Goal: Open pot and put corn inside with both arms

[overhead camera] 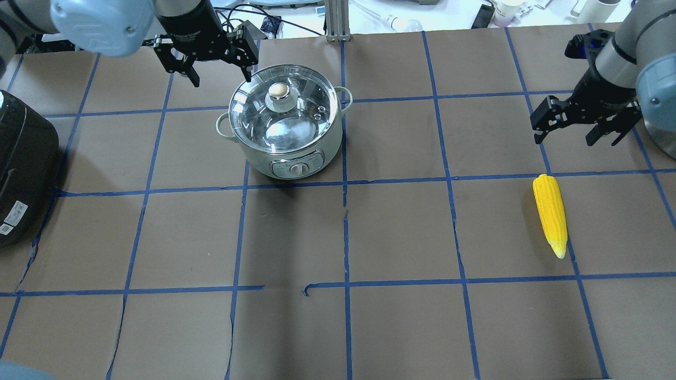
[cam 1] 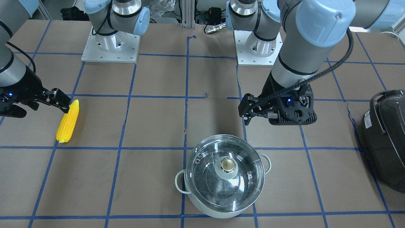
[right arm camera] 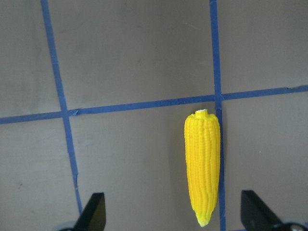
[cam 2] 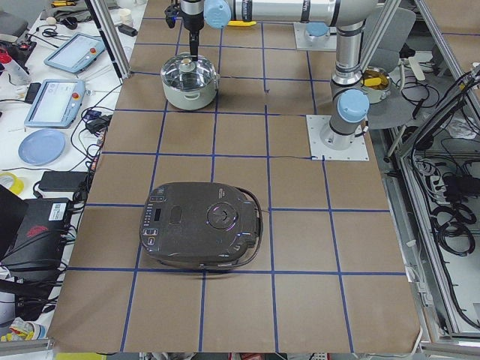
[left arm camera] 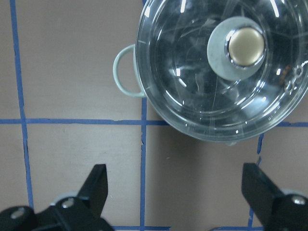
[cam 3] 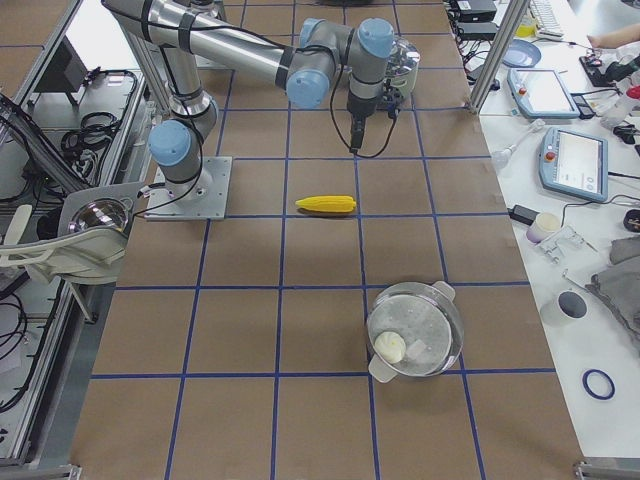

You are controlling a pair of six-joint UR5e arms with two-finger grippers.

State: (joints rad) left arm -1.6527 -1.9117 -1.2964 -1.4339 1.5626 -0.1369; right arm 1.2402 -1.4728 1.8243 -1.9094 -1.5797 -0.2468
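Observation:
My gripper will lift the lid by its gold-topped knob, and I should expect an empty pot (cam 1: 215, 211), because only shiny metal shows through the glass lid (cam 1: 213, 186).
The pale mint-white pot (overhead camera: 288, 153) stands closed, its glass lid (cam 1: 208, 177) and gold-topped knob (cam 1: 228, 164) in place; it also shows in the left wrist view (left arm camera: 126, 77). My left gripper (overhead camera: 221, 79) hangs open and empty well above the pot, clear of the lid, and shows in the front view (cam 1: 246, 110). The yellow corn (overhead camera: 550, 214) lies flat on the table at my right, also seen in the right wrist view (right arm camera: 202, 166) and the front view (cam 1: 68, 122). My right gripper (overhead camera: 564, 138) hovers open and empty above the corn's thick end.
A dark grey rounded appliance (overhead camera: 21, 169) sits at the table's left end, well apart from the pot. The arm bases (cam 1: 110, 47) stand on plates at the robot's side. Brown paper with blue tape lines covers the table (overhead camera: 401, 232).

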